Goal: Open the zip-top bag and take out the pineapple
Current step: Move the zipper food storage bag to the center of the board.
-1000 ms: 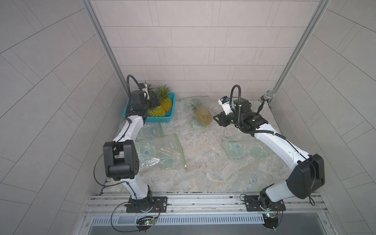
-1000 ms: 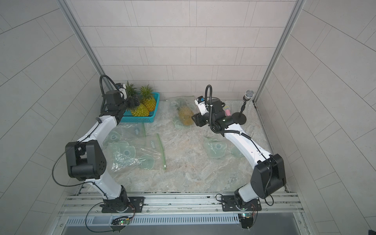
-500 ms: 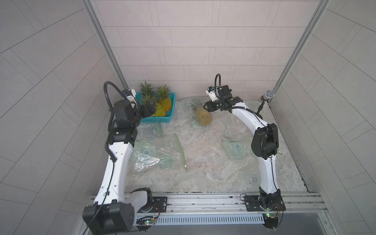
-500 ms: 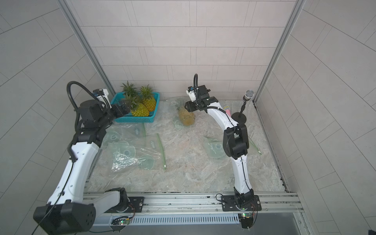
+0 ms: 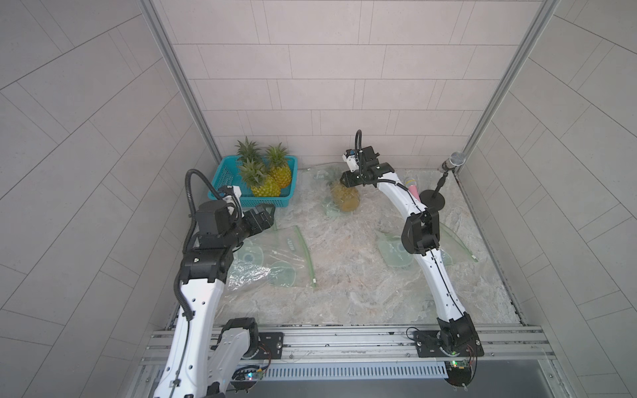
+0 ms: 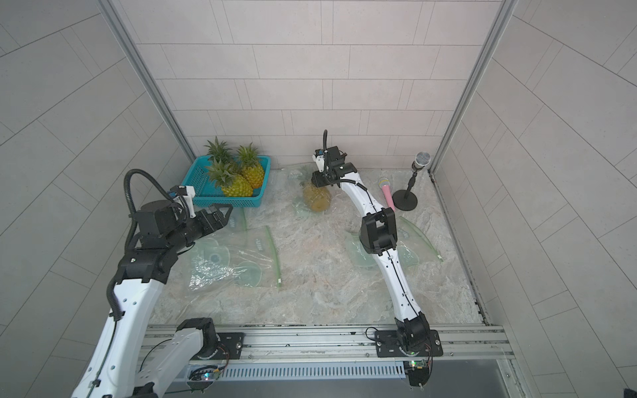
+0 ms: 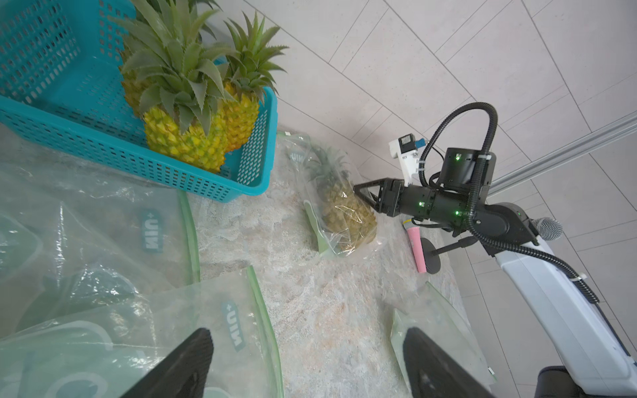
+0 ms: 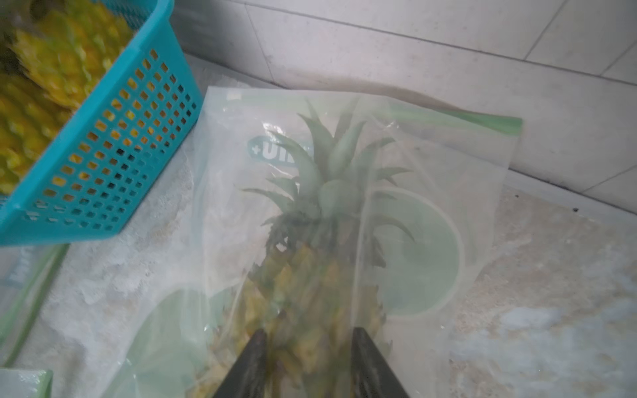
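My right gripper is to pull the bag into the open space before my left gripper goes to the zip, because the bag's green zip edge is close against the wall.
A pineapple lies inside a clear zip-top bag at the back middle of the table, its green zip edge toward the wall. My right gripper hovers at the fruit's body, jaws only partway apart. The blurred view hides whether they pinch the film. Over the empty bags at the left, my left gripper stands open with nothing in it.
A teal basket holding three pineapples stands at the back left, close to the bag. Empty zip-top bags lie at the left and under the right arm. A microphone stand and a pink microphone are back right.
My left gripper has drawn back from the basket toward the front left. My right arm has reached out to the bagged pineapple and its jaws have narrowed.
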